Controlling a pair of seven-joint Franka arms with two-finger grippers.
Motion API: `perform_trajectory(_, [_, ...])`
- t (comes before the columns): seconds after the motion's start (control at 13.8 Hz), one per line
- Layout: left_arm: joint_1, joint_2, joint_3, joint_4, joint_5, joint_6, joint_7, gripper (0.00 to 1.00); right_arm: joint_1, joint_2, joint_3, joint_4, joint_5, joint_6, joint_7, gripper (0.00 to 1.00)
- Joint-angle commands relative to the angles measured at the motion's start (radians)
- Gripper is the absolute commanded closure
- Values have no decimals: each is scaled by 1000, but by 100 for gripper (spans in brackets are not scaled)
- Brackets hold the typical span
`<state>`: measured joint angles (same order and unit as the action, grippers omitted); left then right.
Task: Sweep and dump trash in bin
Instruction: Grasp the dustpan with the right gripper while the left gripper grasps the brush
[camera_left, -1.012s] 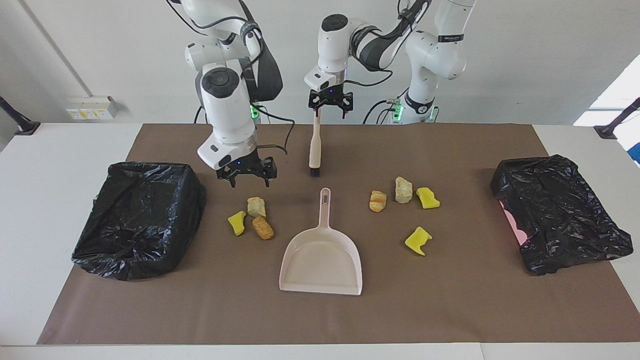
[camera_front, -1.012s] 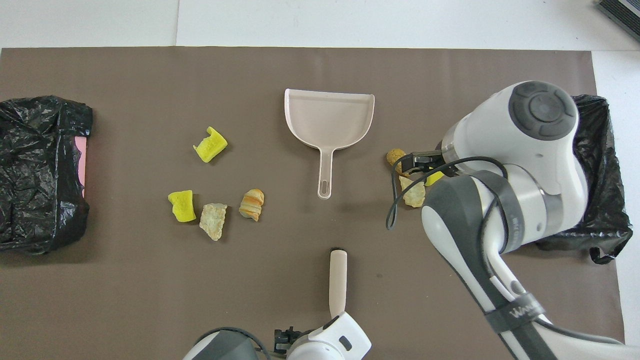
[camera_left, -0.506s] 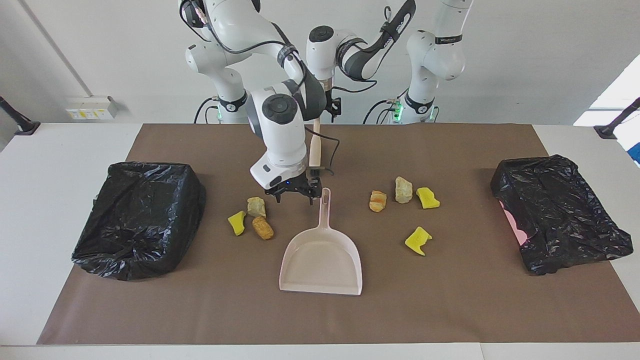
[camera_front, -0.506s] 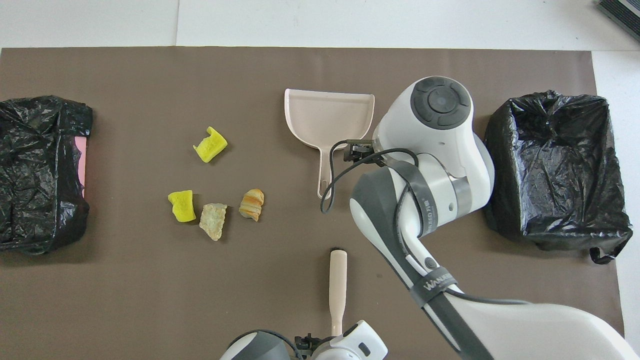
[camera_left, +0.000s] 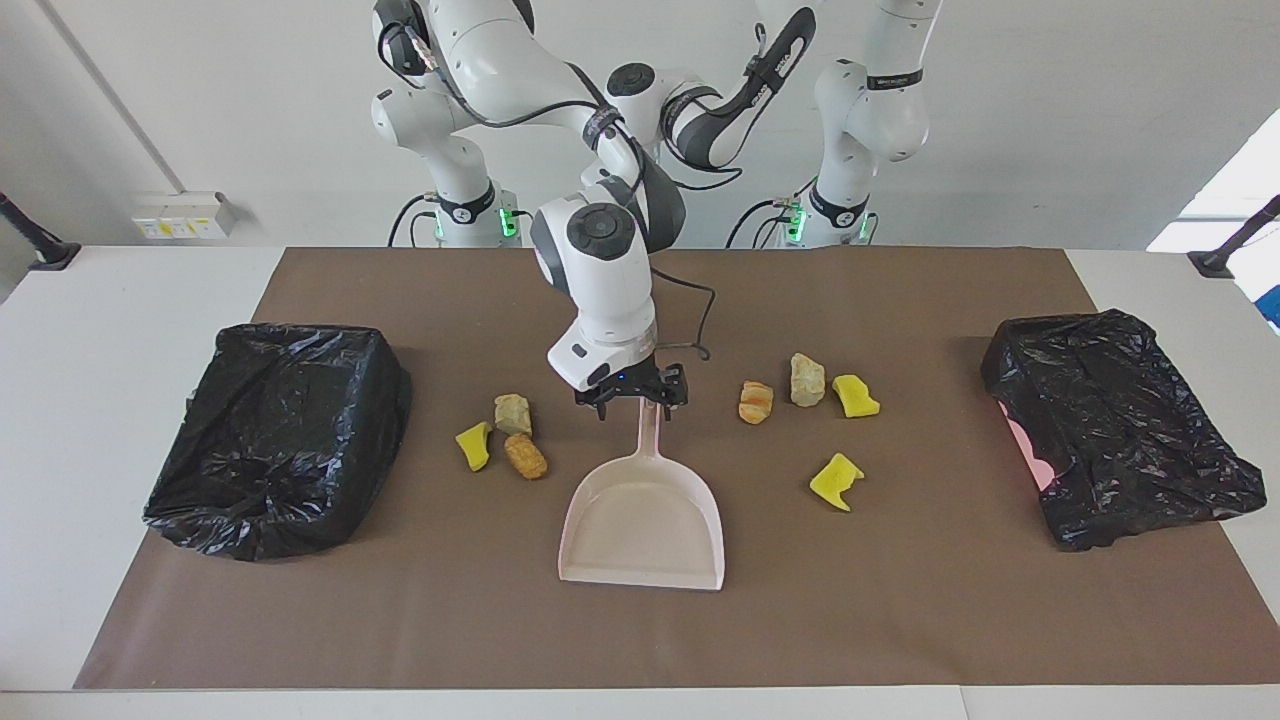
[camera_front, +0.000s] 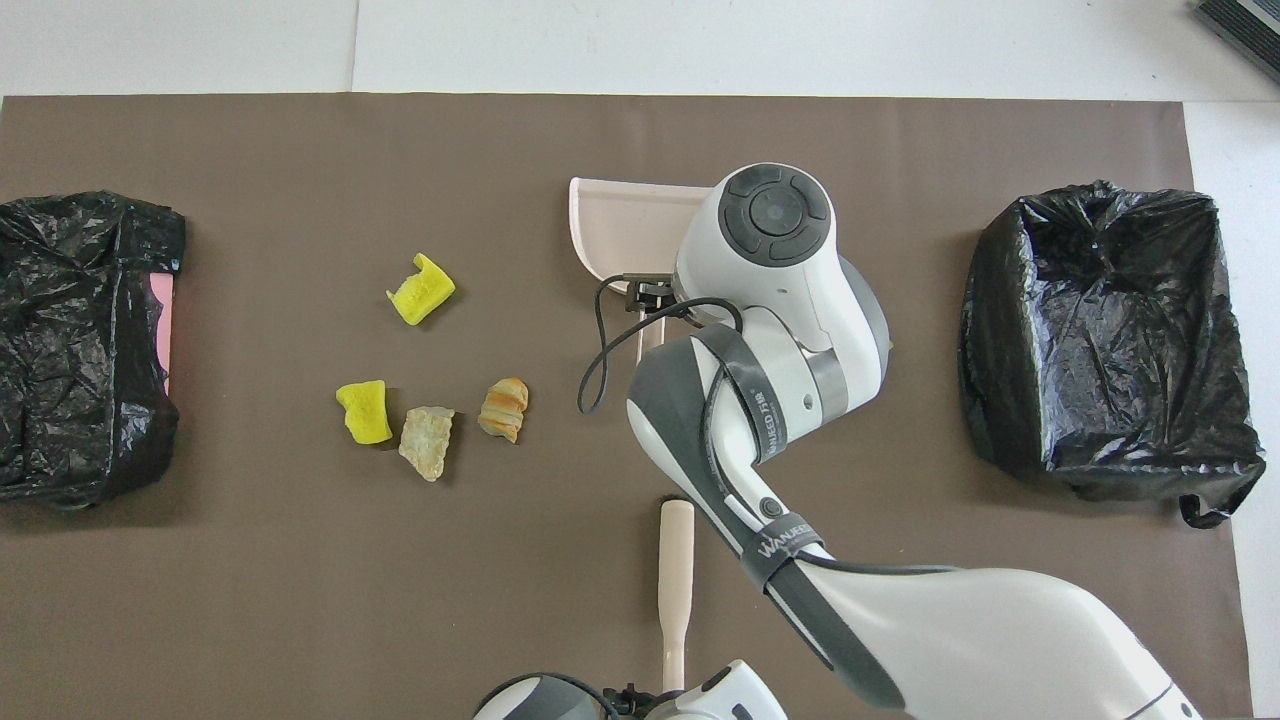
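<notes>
The dustpan's open edge (camera_left: 642, 584) is aimed past the trash on my left gripper's side, so my right gripper should turn the dustpan to face those pieces (camera_left: 806, 380) before my left gripper sweeps.
The pale pink dustpan (camera_left: 645, 520) lies mid-table, its handle pointing toward the robots. My right gripper (camera_left: 636, 403) is above that handle, open. Three pieces of trash, yellow (camera_left: 475, 445), beige (camera_left: 513, 412) and orange-brown (camera_left: 525, 457), lie beside the pan toward the right arm's end. Several more pieces sit toward the left arm's end: bread-like (camera_front: 503, 408), stone-like (camera_front: 427, 441) and two yellow (camera_front: 364, 411) (camera_front: 421, 289). The brush (camera_front: 675, 570) lies nearer the robots, with my left gripper (camera_front: 650, 692) at its thin end.
A bin lined with a black bag (camera_left: 280, 435) stands at the right arm's end of the brown mat. Another black-bagged bin (camera_left: 1120, 440), with pink showing at its side, stands at the left arm's end. The right arm hides the brush in the facing view.
My right arm swung from near its bin across the nearby trash and came down over the dustpan handle. My left arm drew back toward the robots at the brush's thin end.
</notes>
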<state>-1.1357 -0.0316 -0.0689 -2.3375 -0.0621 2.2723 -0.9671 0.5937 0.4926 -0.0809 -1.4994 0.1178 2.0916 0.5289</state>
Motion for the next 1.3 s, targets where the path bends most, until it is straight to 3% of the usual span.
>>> perform_trajectory(0.0, [-24,-7,18,-9,-16,3,-5,59,5,21,3,-19,10,36,7,0])
perform_trajectory(0.14, [-22,-8,18,-5,-16,0,-9,85,11,21,3,-53,5,44,-6,0])
perform_trajectory(0.29, [-16,-11,20,-2,-16,-17,-7,98,9,17,1,-84,2,56,-35,0])
perform_trajectory(0.51, [-10,-33,24,4,-16,-75,1,100,14,12,0,-85,-9,42,-32,38])
perform_trajectory(0.65, [4,-79,27,4,-16,-166,7,100,17,12,0,-82,-18,39,-21,40])
perform_trajectory(0.8, [45,-129,27,4,-4,-276,10,100,18,12,-2,-84,-21,41,-18,49])
perform_trajectory(0.87, [63,-145,27,4,-4,-312,14,100,20,12,-2,-84,-24,44,-17,60])
perform_trajectory(1.01, [115,-157,29,6,14,-379,14,100,20,8,-2,-85,-41,44,-1,95])
perform_trajectory(1.23, [194,-197,27,6,61,-476,14,100,18,-17,-2,-87,-41,36,19,100])
